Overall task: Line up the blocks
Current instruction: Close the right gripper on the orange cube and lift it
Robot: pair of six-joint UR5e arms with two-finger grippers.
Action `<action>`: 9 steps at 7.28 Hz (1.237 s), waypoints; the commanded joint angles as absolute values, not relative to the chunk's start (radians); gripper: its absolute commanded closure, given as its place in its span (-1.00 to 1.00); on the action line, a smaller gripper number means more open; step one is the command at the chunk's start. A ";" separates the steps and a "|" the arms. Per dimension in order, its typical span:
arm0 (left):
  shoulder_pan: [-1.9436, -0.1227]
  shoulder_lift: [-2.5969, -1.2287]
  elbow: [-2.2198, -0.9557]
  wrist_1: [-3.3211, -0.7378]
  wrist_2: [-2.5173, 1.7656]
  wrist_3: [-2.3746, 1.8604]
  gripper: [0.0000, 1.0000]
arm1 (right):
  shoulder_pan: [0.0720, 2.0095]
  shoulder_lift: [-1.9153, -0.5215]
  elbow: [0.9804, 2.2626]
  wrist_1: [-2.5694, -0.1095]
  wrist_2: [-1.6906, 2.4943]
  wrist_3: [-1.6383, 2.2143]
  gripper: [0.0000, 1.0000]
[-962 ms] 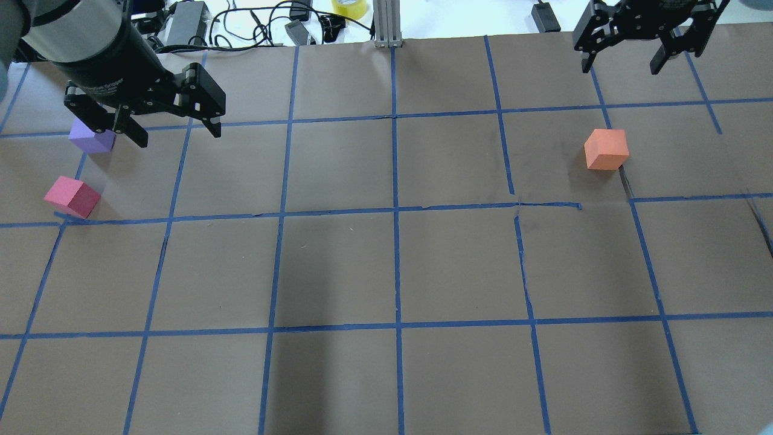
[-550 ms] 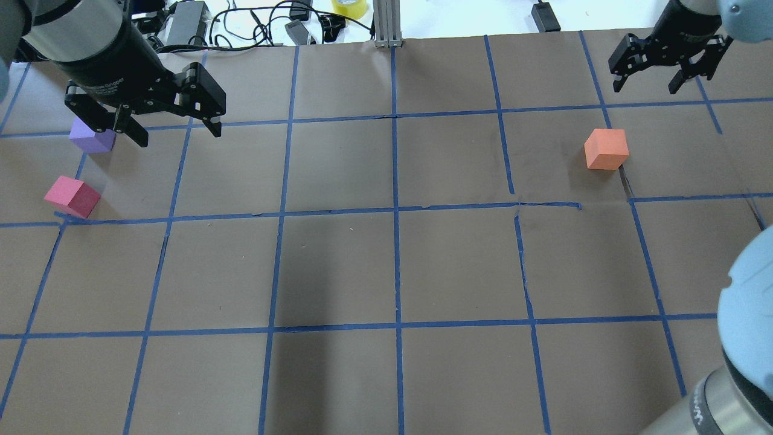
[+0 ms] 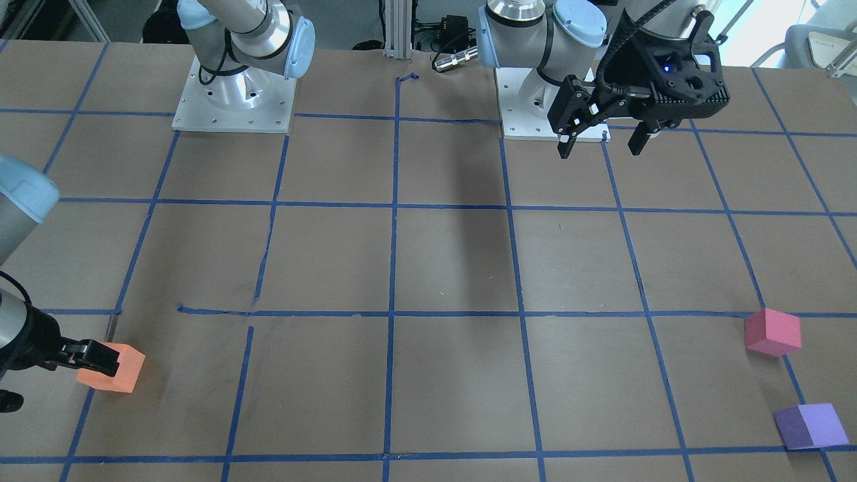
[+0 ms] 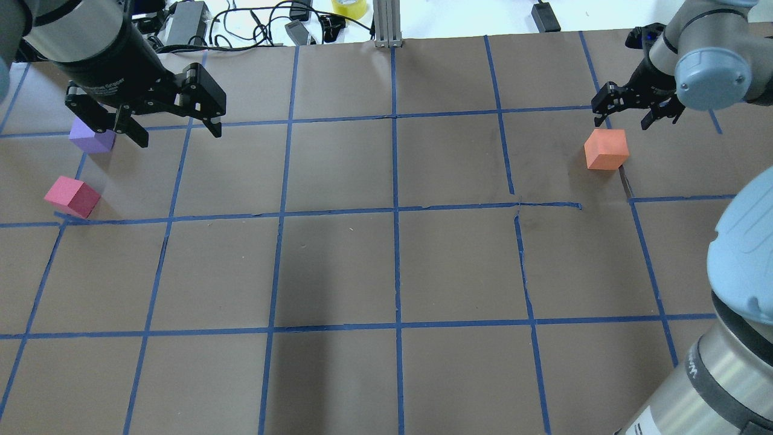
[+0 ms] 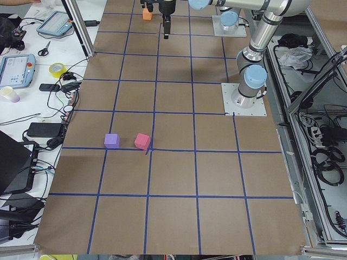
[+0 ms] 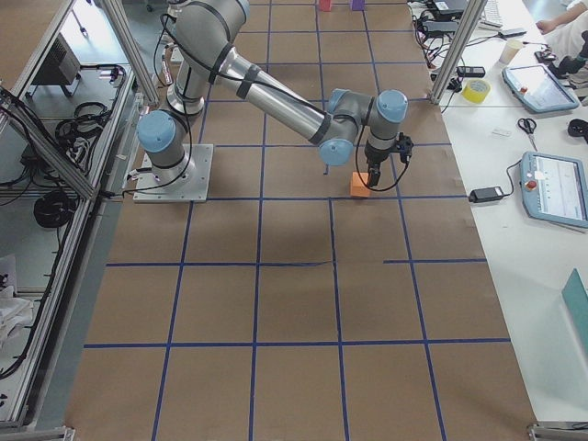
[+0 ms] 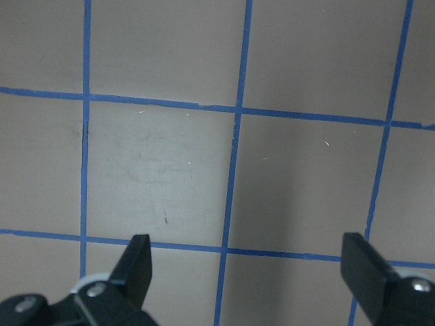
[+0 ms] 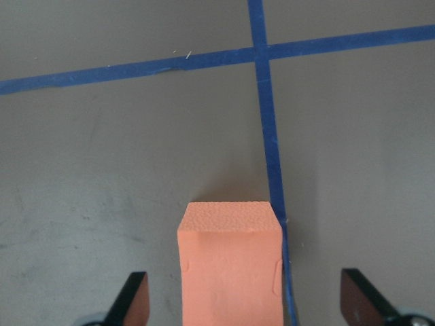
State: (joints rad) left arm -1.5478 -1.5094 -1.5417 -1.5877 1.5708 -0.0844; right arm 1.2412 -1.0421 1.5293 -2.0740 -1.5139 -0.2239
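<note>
I expect the sides of the orange block to squeeze inward between the fingers when I grip and carry it, because curved dents already mark the block's side.
The orange block sits on the brown table at the right; it also shows in the front view and in the right wrist view. My right gripper is open and empty, low over the block's far side. In its wrist view the block lies between the open fingers. The pinkish-red block and the purple block sit apart at the far left. My left gripper is open and empty, held high above the table, well away from the purple block.
Blue tape lines mark a grid on the table. An aluminium post, cables and a yellow tape roll lie along the far edge. The two arm bases stand on the robot's side.
My right gripper has come down and inward from the far right corner to just over the orange block. The left gripper and all three blocks have not moved.
</note>
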 commanded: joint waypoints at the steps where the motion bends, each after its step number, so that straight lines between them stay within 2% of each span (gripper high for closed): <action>1: -1.548 -1.509 -1.542 -1.588 1.571 -0.084 -1.00 | 1.243 -1.014 1.558 -2.099 -1.505 -0.229 -0.95; 2: -1.548 -1.509 -1.542 -1.588 1.571 -0.084 -1.00 | 1.241 -1.009 1.580 -2.102 -1.519 -0.241 -0.88; 3: -1.548 -1.509 -1.542 -1.588 1.571 -0.084 -1.00 | 1.239 -1.003 1.604 -2.153 -1.558 -0.274 -0.71; 4: -1.546 -1.509 -1.542 -1.588 1.569 -0.084 -1.00 | 1.242 -1.009 1.600 -2.167 -1.554 -0.276 0.17; 5: -1.548 -1.509 -1.542 -1.588 1.569 -0.084 -1.00 | 1.243 -1.008 1.598 -2.166 -1.552 -0.276 0.53; 6: -1.546 -1.509 -1.542 -1.588 1.569 -0.084 -1.00 | 1.246 -1.020 1.588 -2.155 -1.552 -0.262 0.69; 7: -1.546 -1.509 -1.542 -1.588 1.569 -0.084 -1.00 | 1.256 -1.067 1.579 -2.134 -1.551 -0.262 0.76; 9: -1.546 -1.509 -1.542 -1.588 1.569 -0.084 -1.00 | 1.325 -1.127 1.575 -2.112 -1.549 -0.250 0.77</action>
